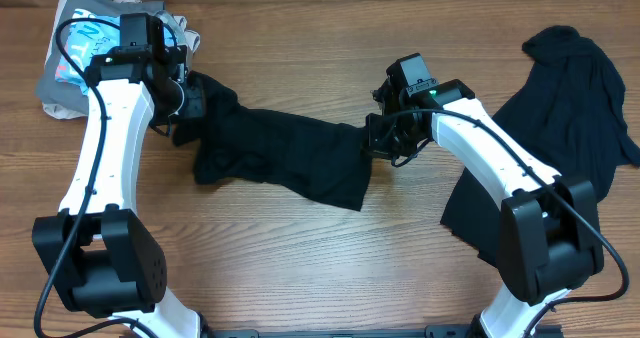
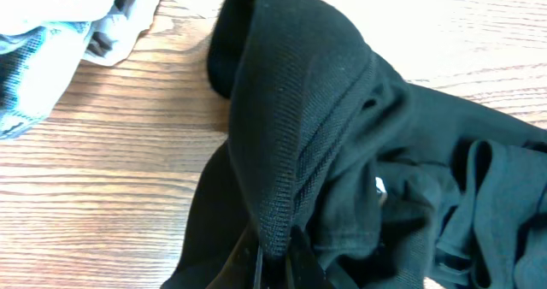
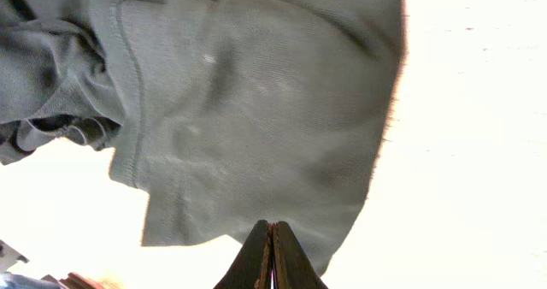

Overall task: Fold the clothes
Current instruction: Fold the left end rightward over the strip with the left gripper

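Observation:
The black garment's end [image 1: 347, 181] is covered by my right gripper where the ribbed fold [image 2: 291, 144] must land. My right gripper should therefore move away to the right before my left gripper lays the ribbed fold there.
A black garment [image 1: 280, 153] lies crumpled and stretched across the middle of the table between my two grippers. My left gripper [image 1: 188, 100] is at its left end and is shut on a ribbed fold of the fabric [image 2: 325, 109], pinched at the jaw tips [image 2: 273, 248]. My right gripper [image 1: 378, 138] is at its right end. Its jaws [image 3: 272, 231] are pressed together at the edge of the fabric [image 3: 256, 92]. A second black garment [image 1: 570, 98] lies spread at the right of the table, partly under my right arm.
A pile of grey and light blue clothes [image 1: 85, 48] sits at the far left corner, just behind my left gripper; it also shows in the left wrist view [image 2: 51, 24]. The wooden table [image 1: 300, 268] shows bare at the front.

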